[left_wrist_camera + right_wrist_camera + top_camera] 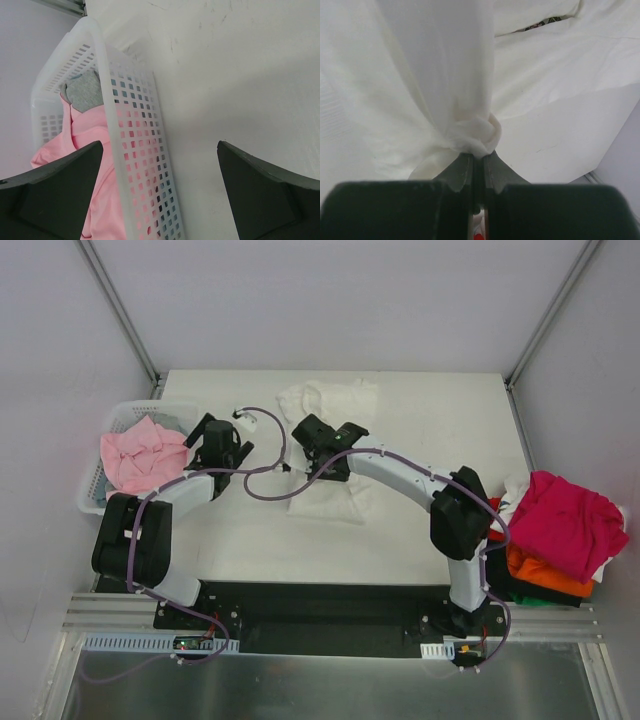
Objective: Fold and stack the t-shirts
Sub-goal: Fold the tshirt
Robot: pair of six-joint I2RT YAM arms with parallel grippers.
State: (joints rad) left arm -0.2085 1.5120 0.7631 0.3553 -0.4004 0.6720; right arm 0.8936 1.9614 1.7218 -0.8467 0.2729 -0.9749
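The bunched fold (472,134) is hanging next to the white t-shirt's flat back part (345,400), so the robot's right gripper should keep bringing the fold toward the t-shirt's back part and let go there.
A white t-shirt (330,400) lies on the table's middle back, part of it lifted. My right gripper (322,452) is shut on a bunched fold of this white t-shirt (472,132) and holds it up, the cloth hanging from the fingertips. My left gripper (215,445) is open and empty beside the basket; its fingers (60,185) straddle the basket's wall. A pale pink t-shirt (143,452) fills the basket and also shows in the left wrist view (65,150). A magenta t-shirt (565,520) lies on an orange one (545,572) and dark ones at the right.
The white lattice basket (88,498) stands at the table's left edge; its wall shows in the left wrist view (135,135), with a grey cloth (84,91) inside. The pile at the right overhangs the table's right edge. Grey walls surround the table.
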